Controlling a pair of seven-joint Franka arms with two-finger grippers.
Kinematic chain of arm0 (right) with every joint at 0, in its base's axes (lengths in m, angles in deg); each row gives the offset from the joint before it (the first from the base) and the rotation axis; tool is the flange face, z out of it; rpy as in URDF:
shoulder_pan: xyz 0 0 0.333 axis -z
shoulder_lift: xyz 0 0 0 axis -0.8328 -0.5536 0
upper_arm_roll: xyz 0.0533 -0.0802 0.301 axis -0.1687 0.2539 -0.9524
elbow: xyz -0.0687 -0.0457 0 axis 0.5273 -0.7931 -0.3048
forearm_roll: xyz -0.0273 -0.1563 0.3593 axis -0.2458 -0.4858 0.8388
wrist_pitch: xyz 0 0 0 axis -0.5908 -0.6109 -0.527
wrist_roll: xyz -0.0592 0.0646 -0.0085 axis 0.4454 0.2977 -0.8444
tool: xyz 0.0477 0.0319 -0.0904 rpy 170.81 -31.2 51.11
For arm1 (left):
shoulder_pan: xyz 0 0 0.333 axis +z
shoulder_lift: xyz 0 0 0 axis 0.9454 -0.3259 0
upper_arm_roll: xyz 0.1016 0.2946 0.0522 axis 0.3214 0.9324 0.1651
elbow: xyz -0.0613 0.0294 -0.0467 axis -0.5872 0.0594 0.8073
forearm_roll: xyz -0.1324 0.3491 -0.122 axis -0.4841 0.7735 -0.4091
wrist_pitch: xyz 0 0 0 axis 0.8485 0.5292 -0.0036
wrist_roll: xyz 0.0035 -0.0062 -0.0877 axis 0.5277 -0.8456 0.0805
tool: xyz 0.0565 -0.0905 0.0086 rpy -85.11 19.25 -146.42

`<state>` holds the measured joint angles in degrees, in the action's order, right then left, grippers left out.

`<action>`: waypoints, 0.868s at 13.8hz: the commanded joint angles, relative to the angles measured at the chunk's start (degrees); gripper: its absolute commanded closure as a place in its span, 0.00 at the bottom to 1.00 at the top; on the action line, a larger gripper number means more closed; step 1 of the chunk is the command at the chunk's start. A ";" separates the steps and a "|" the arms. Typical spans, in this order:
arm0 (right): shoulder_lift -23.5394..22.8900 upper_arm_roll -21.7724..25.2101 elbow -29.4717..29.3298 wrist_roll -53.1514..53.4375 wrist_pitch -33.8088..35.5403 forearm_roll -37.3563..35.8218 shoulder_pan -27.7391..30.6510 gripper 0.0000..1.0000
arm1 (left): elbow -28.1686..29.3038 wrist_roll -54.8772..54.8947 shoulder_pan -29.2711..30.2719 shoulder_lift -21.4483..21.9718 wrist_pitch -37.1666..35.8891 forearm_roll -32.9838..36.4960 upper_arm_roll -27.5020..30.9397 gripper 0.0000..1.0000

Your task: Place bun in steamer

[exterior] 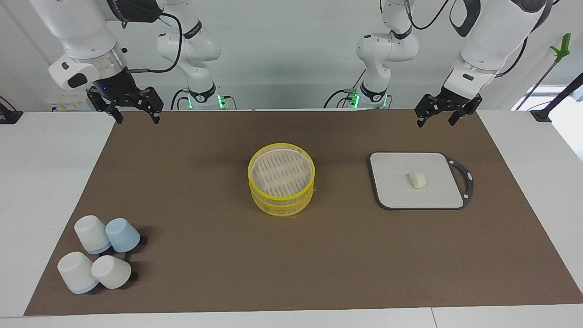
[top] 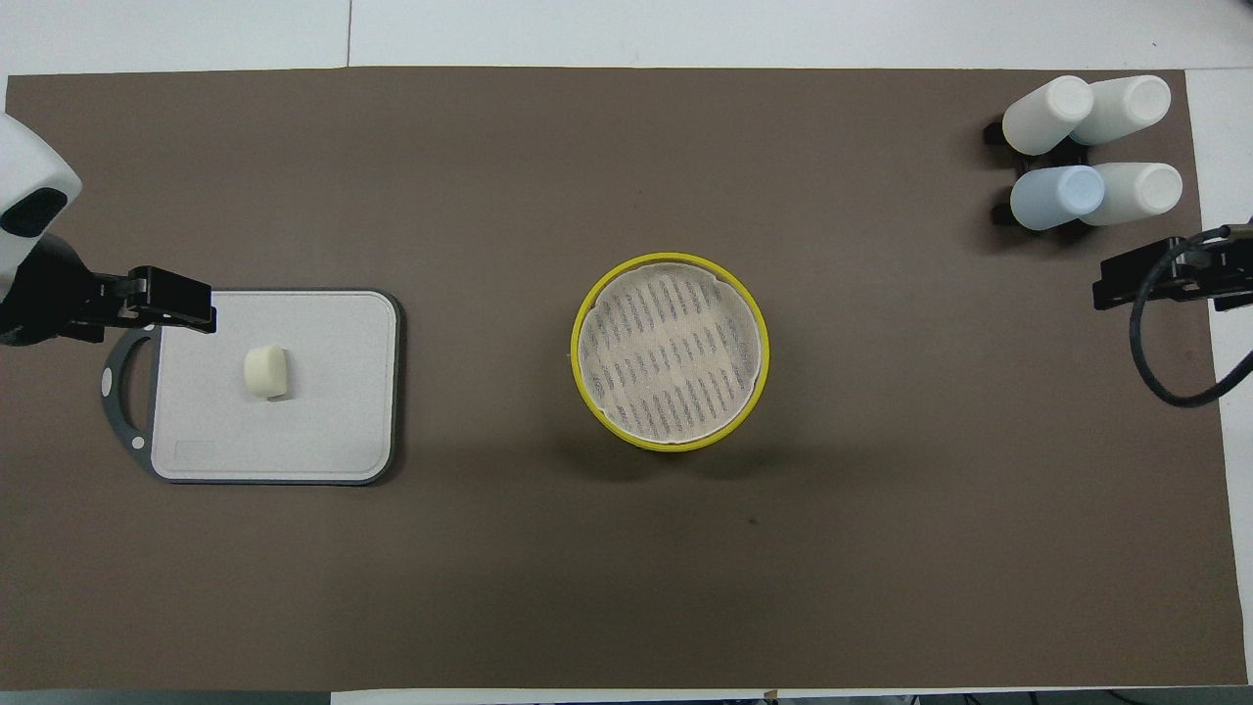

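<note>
The pale liner [top: 670, 352] fills the lid's yellow rim, so the yellow-rimmed lid [top: 765, 352] will bring the liner with it when I lift, and an empty slatted level will be uncovered.
The bun [exterior: 417, 179], a small cream-white lump, lies in the middle of a grey board [exterior: 391, 191]; it also shows in the overhead view [top: 265, 372]. The steamer [exterior: 281, 202] stands at the table's middle: yellow-rimmed, closed on top by a yellow-rimmed lid with a pale centre [top: 575, 352]. My left gripper [exterior: 436, 122] is open and empty, raised over the mat beside the board's handle end [top: 184, 304]. My right gripper [exterior: 137, 119] is open and empty, raised over the mat's corner at the right arm's end [top: 1126, 284].
Several upturned white and pale-blue cups [exterior: 100, 259] cluster at the right arm's end, farther from the robots than the steamer [top: 1087, 147]. The board [top: 323, 392] has a dark handle loop [exterior: 465, 175] at the left arm's end. A brown mat [exterior: 205, 237] covers the table.
</note>
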<state>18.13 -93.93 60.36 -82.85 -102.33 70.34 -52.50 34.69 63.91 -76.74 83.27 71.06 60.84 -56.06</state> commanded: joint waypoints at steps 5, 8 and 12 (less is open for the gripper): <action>1.46 -0.10 1.46 0.37 -0.19 1.23 -0.02 0.00 | 0.88 0.95 -0.39 0.30 0.11 -0.69 0.86 0.00; 1.12 -3.34 0.58 -0.96 -0.54 1.93 -2.20 0.00 | 14.11 4.27 1.53 5.82 9.92 -0.69 0.86 0.00; -13.78 -3.71 -12.38 21.76 1.40 1.58 -16.24 0.00 | 26.09 6.92 4.53 6.99 21.53 -0.69 0.86 0.00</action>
<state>14.40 -97.60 57.81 -70.66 -102.30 71.96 -62.73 53.46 69.03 -73.41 87.64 86.31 60.84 -55.09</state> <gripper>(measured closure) 0.000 0.000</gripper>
